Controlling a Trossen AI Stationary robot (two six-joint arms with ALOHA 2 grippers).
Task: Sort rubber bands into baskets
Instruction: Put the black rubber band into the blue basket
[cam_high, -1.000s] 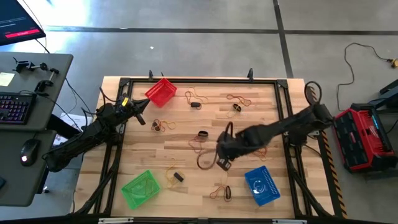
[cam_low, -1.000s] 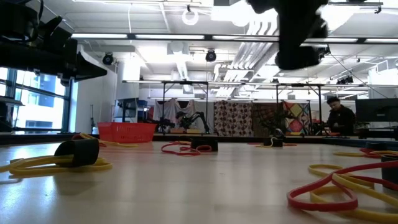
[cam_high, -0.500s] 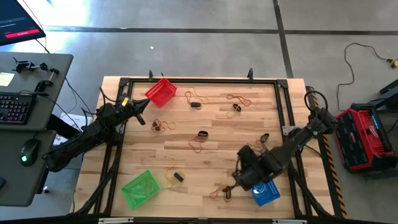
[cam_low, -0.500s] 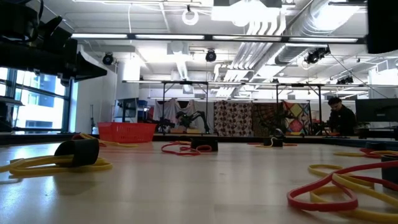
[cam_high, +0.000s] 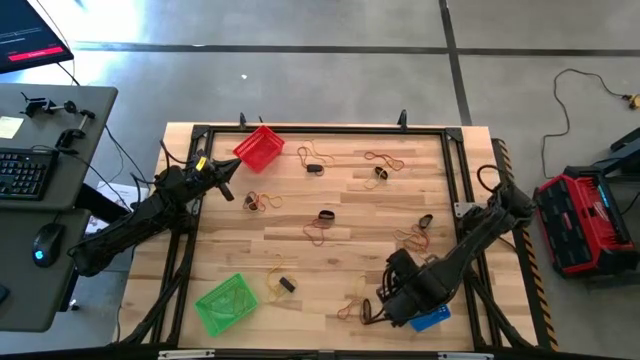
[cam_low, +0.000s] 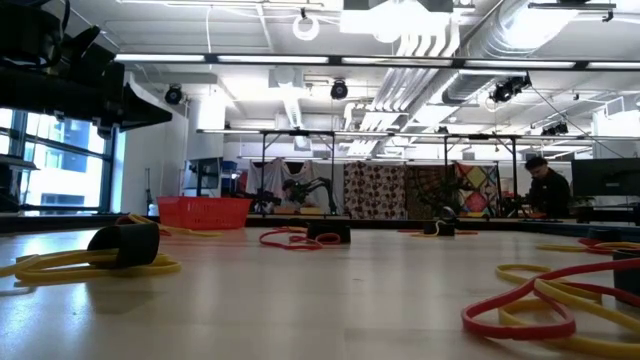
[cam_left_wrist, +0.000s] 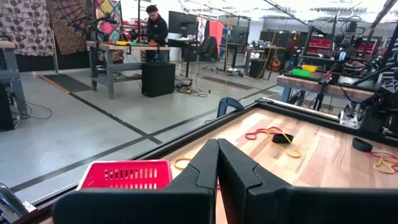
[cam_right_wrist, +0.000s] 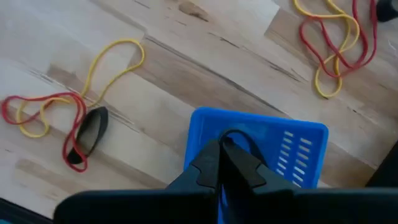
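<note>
The black rubber band (cam_right_wrist: 254, 143) hangs alone over the inside of the blue basket (cam_right_wrist: 271, 140), so the robot's right gripper should keep going down until its fingers are inside the basket's rim, then let go.
My right gripper (cam_high: 400, 302) (cam_right_wrist: 222, 148) is over the blue basket (cam_right_wrist: 261, 140) (cam_high: 432, 318) near the table's front right, shut on a thin black rubber band (cam_right_wrist: 239, 135). My left gripper (cam_left_wrist: 217, 149) (cam_high: 226, 190) is shut and empty, waiting at the table's left edge near the red basket (cam_high: 259, 147) (cam_left_wrist: 124, 174). The green basket (cam_high: 225, 303) stands at the front left. Loose rubber bands lie on the wood: a red, yellow and black cluster (cam_right_wrist: 78, 127) (cam_high: 355, 305) beside the blue basket, and others at the middle (cam_high: 320, 225). My right gripper pinches the black band between its two fingertips, from above, pointing down. Only a short dark arc of it (cam_right_wrist: 241, 137) shows beside the fingertips, over the inside of the blue basket. The fingers hide the rest of it.
More bands lie near the far edge (cam_high: 385, 165) (cam_high: 315, 160), at the left (cam_high: 258, 203), the front (cam_high: 283, 283) and the right (cam_high: 415, 235) (cam_right_wrist: 339, 43). In the low view bands lie close (cam_low: 120, 250) (cam_low: 540, 300). A black frame (cam_high: 320, 130) borders the table.
My right gripper has gone from the table's middle toward the near edge and the right, to above the blue basket, staying shut. It has left the low view. A dark loop that hung at it a second ago has gone with it.
</note>
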